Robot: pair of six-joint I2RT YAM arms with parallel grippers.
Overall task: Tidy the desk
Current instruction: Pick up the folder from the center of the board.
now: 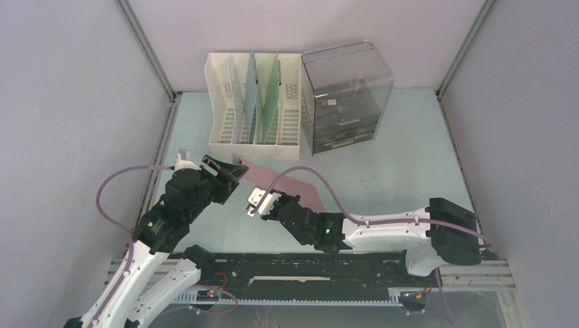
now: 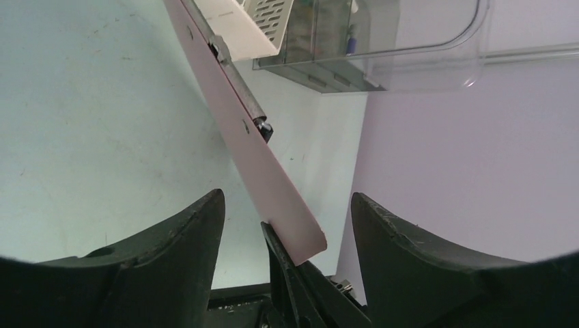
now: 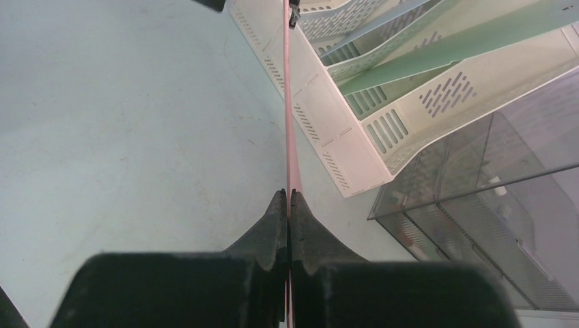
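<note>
The pink clipboard in my right gripper is slanted to the file organizer's slots, so next my left gripper grabs the clip end and turns the clipboard straight.
A pink clipboard is lifted on edge above the pale mint desk. My right gripper is shut on its near edge; in the right wrist view the thin pink board runs straight out from between the closed fingertips. My left gripper is at the board's clip end. In the left wrist view its fingers stand open on either side of the pink clipboard, with a gap on both sides and the metal clip along the board.
A white file organizer with green and blue boards in its slots stands at the back. Beside it on the right is a smoky transparent drawer box. Grey walls and aluminium rails close in the desk.
</note>
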